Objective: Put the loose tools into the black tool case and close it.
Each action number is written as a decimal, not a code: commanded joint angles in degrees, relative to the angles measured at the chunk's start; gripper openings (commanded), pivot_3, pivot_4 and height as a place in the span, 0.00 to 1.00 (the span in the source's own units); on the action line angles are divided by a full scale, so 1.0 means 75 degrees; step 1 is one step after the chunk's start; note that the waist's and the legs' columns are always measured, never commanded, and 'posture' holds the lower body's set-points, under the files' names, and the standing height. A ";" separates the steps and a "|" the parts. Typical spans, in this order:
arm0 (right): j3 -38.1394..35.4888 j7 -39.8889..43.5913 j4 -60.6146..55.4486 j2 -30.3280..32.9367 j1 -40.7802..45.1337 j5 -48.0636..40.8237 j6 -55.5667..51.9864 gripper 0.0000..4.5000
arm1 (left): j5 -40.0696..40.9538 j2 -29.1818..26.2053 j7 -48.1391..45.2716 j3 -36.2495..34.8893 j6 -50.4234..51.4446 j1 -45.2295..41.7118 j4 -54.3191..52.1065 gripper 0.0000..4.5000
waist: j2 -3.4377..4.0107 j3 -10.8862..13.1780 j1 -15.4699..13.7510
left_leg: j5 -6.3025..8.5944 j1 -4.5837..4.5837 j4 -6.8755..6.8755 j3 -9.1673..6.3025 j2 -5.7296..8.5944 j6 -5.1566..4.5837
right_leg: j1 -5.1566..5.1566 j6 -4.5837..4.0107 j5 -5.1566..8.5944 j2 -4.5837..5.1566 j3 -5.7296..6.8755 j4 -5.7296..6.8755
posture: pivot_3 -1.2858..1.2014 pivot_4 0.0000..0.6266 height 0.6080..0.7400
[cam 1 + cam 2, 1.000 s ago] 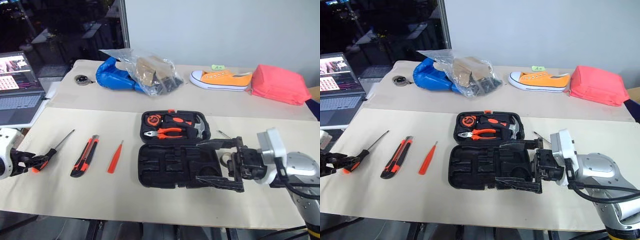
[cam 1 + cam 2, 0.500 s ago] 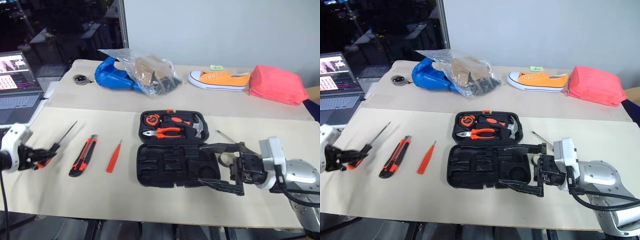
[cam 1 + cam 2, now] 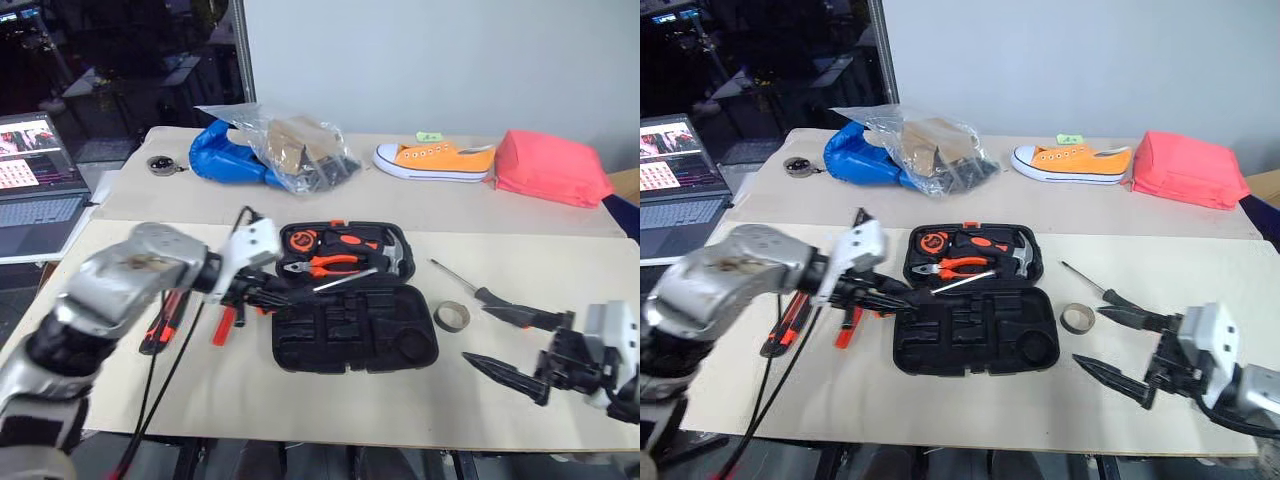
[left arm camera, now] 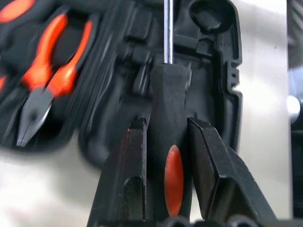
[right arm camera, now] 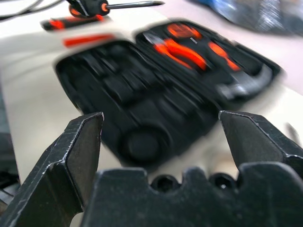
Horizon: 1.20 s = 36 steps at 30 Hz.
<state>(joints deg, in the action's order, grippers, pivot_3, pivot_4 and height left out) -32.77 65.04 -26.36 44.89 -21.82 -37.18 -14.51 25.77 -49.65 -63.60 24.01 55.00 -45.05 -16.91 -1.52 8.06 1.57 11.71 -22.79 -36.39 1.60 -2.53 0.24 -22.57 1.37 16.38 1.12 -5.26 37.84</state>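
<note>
I need to use my left gripper to line up the held screwdriver's shaft (image 3: 346, 280) with the recess (image 3: 352, 297) beside the case's hinge and then press the screwdriver's handle down, because the shaft now slants over the hinge.
The black tool case (image 3: 355, 320) lies open in the middle of the table, its near half holding bare recesses. My left gripper (image 4: 166, 124) is shut on a black-and-orange screwdriver (image 4: 169, 94), whose shaft (image 3: 345, 281) points right over the case. The utility knife (image 3: 160, 325) and the slim orange tool (image 3: 222, 325) lie left of the case, partly behind my left arm. To the right of the case lie a second screwdriver (image 3: 470, 285) and the tape ring (image 3: 451, 316). My right gripper (image 3: 480, 335) is open and holds nothing, right of the case near the table's front.
Pliers (image 3: 325, 265), a hammer and a tape measure sit in the case's far half. A laptop (image 3: 35, 180) stands at the far left. A blue boxing glove partly under clear plastic (image 3: 270, 150), an orange sneaker (image 3: 435, 160) and a pink pouch (image 3: 550, 168) line the back.
My left arm has swung right from the table's left side to the case, carrying the screwdriver. The right gripper has drawn back to the right, off the case.
</note>
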 commanded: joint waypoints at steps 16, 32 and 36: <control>-0.0566 -0.0308 -0.0726 0.0389 0.0167 -0.0408 -0.0565 1.00 | -0.2831 0.1711 -0.0722 0.2172 -0.1763 -0.1551 0.3391 0.18 | -0.0004 0.0008 0.0095 | 0.0002 0.0022 0.0005 -0.0019 0.0039 -0.0005 | 0.0037 0.0028 0.0010 0.0006 -0.0040 -0.0025 | 0.52 0.24 1.00; -0.0528 -0.0518 -0.1066 0.0254 0.0102 -0.0533 -0.0712 1.00 | -0.2952 0.1614 -0.0835 0.0666 -0.3075 -0.1111 0.3211 0.59 | 0.0003 0.0005 0.0071 | -0.0009 0.0008 -0.0003 -0.0044 0.0069 -0.0021 | 0.0044 0.0047 0.0019 0.0019 -0.0044 -0.0016 | 0.52 0.24 1.00; -0.0524 -0.0545 -0.1098 0.0211 0.0059 -0.0551 -0.0693 1.00 | -0.1600 0.1473 -0.0673 -0.1028 -0.1968 -0.0296 0.1521 0.59 | 0.0007 0.0003 0.0105 | -0.0008 -0.0008 -0.0002 -0.0049 0.0065 -0.0021 | 0.0036 0.0050 0.0020 0.0021 -0.0043 -0.0024 | 0.52 0.24 1.00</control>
<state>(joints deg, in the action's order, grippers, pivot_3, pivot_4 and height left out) -35.73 61.14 -33.24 46.55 -21.48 -39.74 -19.51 10.04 -38.08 -69.37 20.99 37.70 -47.43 -0.75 -1.47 8.08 2.36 11.67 -22.88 -36.39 1.21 -2.04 0.06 -22.29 1.77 16.55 1.31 -5.56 37.65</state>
